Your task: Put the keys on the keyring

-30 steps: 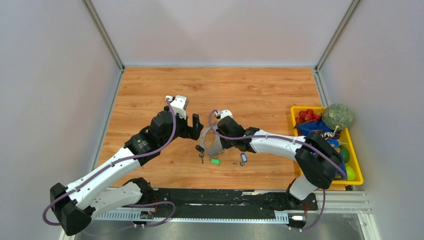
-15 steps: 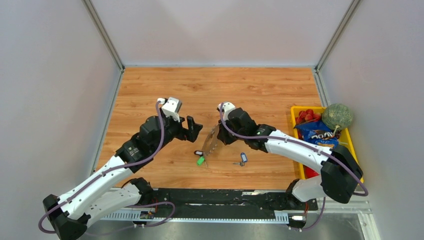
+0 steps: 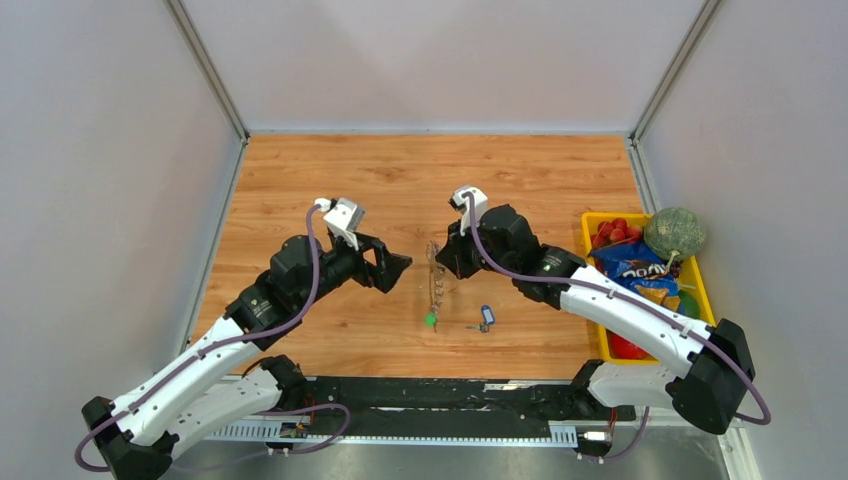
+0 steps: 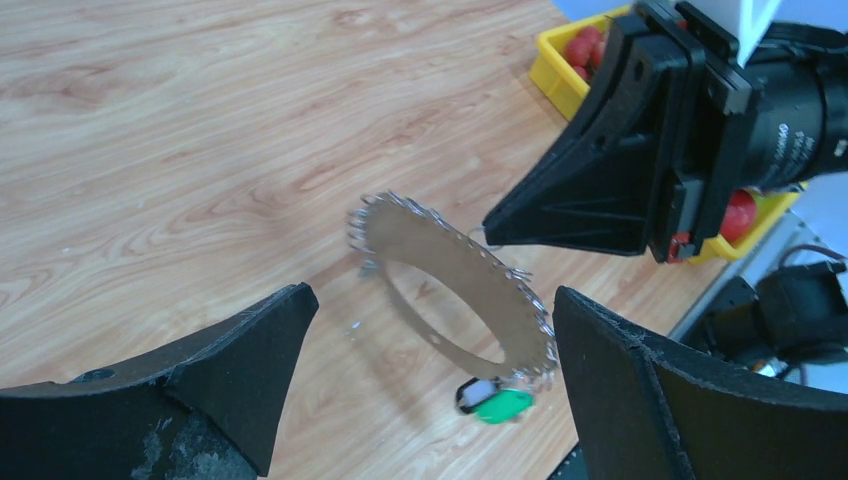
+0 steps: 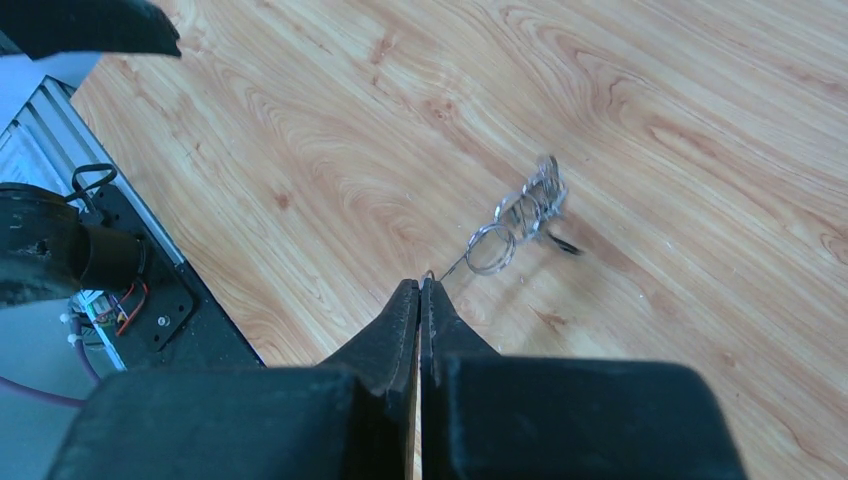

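The keyring's green-tagged end (image 3: pixel 432 319) is pointing toward the table's near edge. My left gripper should move back while my right gripper turns that end of the keyring in between my left gripper's fingers (image 3: pixel 403 279).
The keyring (image 3: pixel 436 283), a thin silvery hoop edged with small rings, hangs edge-on from my right gripper (image 3: pixel 447 258), which is shut on its top edge. In the left wrist view the keyring (image 4: pixel 440 262) hangs tilted above the table, with a green-tagged key (image 4: pixel 503 405) and a dark-headed key (image 4: pixel 470 392) dangling at its lowest point. The green tag also shows in the top view (image 3: pixel 430 320). My left gripper (image 3: pixel 396 266) is open and empty, just left of the hoop. A blue-tagged key (image 3: pixel 486 317) lies on the table. The right wrist view shows the right gripper (image 5: pixel 421 284) pinching the ring wire (image 5: pixel 455 262).
A yellow bin (image 3: pixel 704 318) at the right table edge holds a melon (image 3: pixel 674 232), red pieces and a snack bag. A black rail runs along the near edge (image 3: pixel 450 395). Grey walls enclose the wooden table (image 3: pixel 300 180).
My right gripper has lifted the keyring, so it now hangs edge-on with the green and dark keys swinging under it. My left gripper has drawn back to the left.
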Available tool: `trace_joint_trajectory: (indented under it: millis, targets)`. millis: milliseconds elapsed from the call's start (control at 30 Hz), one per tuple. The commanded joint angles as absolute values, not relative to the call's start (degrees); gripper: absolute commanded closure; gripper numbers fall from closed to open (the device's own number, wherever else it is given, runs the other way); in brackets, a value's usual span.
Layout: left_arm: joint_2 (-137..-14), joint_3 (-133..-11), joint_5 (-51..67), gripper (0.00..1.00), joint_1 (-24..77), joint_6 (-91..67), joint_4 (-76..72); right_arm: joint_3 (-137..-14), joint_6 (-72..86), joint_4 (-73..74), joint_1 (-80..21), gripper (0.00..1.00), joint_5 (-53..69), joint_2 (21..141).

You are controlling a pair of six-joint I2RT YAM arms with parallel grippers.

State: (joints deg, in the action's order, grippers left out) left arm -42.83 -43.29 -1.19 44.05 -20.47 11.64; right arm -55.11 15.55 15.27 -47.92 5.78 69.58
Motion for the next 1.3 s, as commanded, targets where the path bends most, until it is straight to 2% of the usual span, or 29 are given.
trace_joint_trajectory:
  millis: [0, 167, 367, 1000, 1267]
  targets:
    - [-42.18, -45.66, 6.72, 0.00, 44.03, -20.10, 9.38, -59.06, 17.61, 14.47, -47.64, 1.00, 2.44, 67.33]
    - [-42.58, -47.70, 13.58, 0.00, 44.02, -20.72, 11.05, -61.30, 19.84, 15.02, -47.66, 1.00, -1.51, 68.42]
    - [-43.79, -48.18, 15.62, 0.00, 44.03, -21.14, 13.71, -65.67, 22.44, 15.40, -47.70, 1.00, -4.76, 70.49]
    - [-39.74, -40.62, -3.48, 0.00, 44.12, -19.06, 6.70, -71.25, 24.05, 16.39, -48.44, 1.00, -0.97, 71.37]
    - [-36.70, -40.21, -2.13, 0.00, 44.12, -15.14, 4.61, -71.70, 23.03, 17.72, -48.54, 1.00, 2.84, 70.15]
